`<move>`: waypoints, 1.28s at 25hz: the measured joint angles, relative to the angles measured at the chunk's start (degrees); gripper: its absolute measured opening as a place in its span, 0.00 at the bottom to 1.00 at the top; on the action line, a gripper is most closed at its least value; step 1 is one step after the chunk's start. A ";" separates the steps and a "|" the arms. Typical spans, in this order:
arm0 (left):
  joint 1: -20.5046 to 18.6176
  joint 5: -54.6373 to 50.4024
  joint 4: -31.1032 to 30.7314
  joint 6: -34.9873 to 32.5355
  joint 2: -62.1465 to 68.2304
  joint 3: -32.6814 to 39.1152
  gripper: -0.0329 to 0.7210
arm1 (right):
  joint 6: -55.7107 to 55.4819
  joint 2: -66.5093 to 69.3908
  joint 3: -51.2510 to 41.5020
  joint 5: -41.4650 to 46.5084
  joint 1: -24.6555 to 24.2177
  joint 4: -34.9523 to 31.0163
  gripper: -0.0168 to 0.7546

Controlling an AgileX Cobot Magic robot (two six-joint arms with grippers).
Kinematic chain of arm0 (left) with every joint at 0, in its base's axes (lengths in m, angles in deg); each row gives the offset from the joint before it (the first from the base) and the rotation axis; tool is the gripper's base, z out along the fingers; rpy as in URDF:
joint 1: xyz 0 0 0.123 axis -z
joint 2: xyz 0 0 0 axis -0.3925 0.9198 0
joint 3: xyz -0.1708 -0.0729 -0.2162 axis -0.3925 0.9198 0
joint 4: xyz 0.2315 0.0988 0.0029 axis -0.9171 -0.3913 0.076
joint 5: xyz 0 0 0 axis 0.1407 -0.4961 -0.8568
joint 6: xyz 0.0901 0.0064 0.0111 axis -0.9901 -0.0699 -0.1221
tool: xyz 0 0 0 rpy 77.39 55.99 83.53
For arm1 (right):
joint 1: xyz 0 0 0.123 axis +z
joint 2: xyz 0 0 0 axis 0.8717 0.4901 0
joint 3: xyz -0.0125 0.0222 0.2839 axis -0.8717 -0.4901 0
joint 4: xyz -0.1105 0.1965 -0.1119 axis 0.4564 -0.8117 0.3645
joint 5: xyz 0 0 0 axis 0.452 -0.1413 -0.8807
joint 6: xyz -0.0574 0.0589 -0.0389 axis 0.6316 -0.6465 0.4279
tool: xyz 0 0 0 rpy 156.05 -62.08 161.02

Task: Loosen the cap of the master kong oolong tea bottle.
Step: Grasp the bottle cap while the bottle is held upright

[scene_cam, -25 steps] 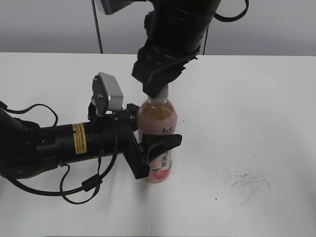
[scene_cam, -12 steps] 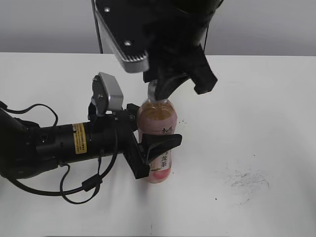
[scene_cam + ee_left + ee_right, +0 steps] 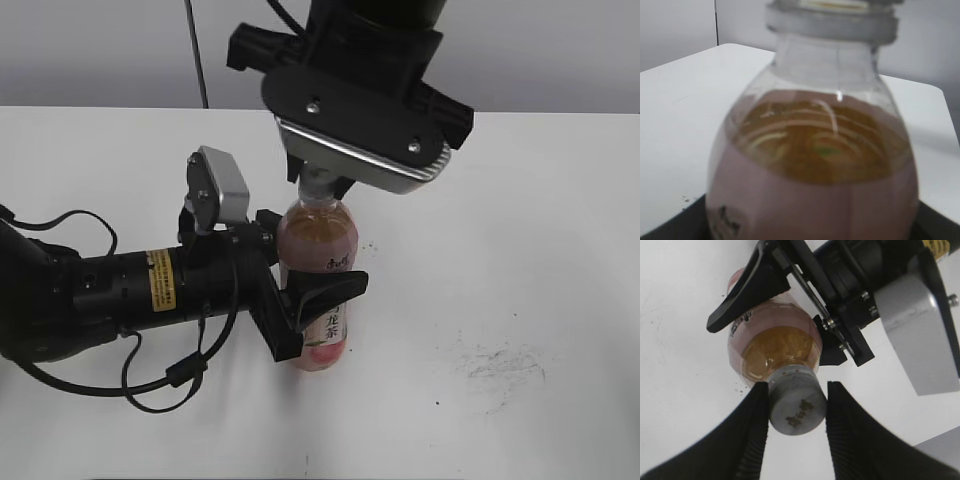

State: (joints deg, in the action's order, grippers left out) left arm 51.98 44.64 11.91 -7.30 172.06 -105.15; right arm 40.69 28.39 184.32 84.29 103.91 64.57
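Next, my right gripper opens, turns back and grips the cap [image 3: 318, 184] again, because its wrist is far round its turn with the cap still on the bottle's neck [image 3: 318, 202].
The master kong oolong tea bottle [image 3: 318, 245] stands upright on the white table [image 3: 530, 220], with amber tea and a pink label. My left gripper [image 3: 318, 305] comes in from the left and is shut on the bottle's body. The bottle fills the left wrist view [image 3: 810, 175], with the cap's rim at the top [image 3: 832, 22]. My right gripper [image 3: 320, 185] hangs from above and is shut on the white-grey cap [image 3: 796, 407]. Its two black fingers [image 3: 796, 412] press the cap's sides. In the exterior view the cap [image 3: 318, 192] is mostly hidden under the right wrist.
The left arm and its black cables [image 3: 150, 385] lie across the left part of the table. Dark scuff marks [image 3: 500, 365] are on the table at the right front. A grey wall stands behind the table's back edge.
The right wrist has rotated about the bottle's axis while staying on the cap. The bottle and the left gripper have not moved.
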 joint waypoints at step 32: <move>0.00 0.05 -0.22 -0.05 0.00 0.00 0.61 | -134.82 -0.36 0.00 0.05 0.00 -0.91 0.58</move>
State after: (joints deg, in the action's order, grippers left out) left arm 51.98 44.70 11.70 -7.35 172.06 -105.15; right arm -94.14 28.03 184.32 84.34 103.91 63.66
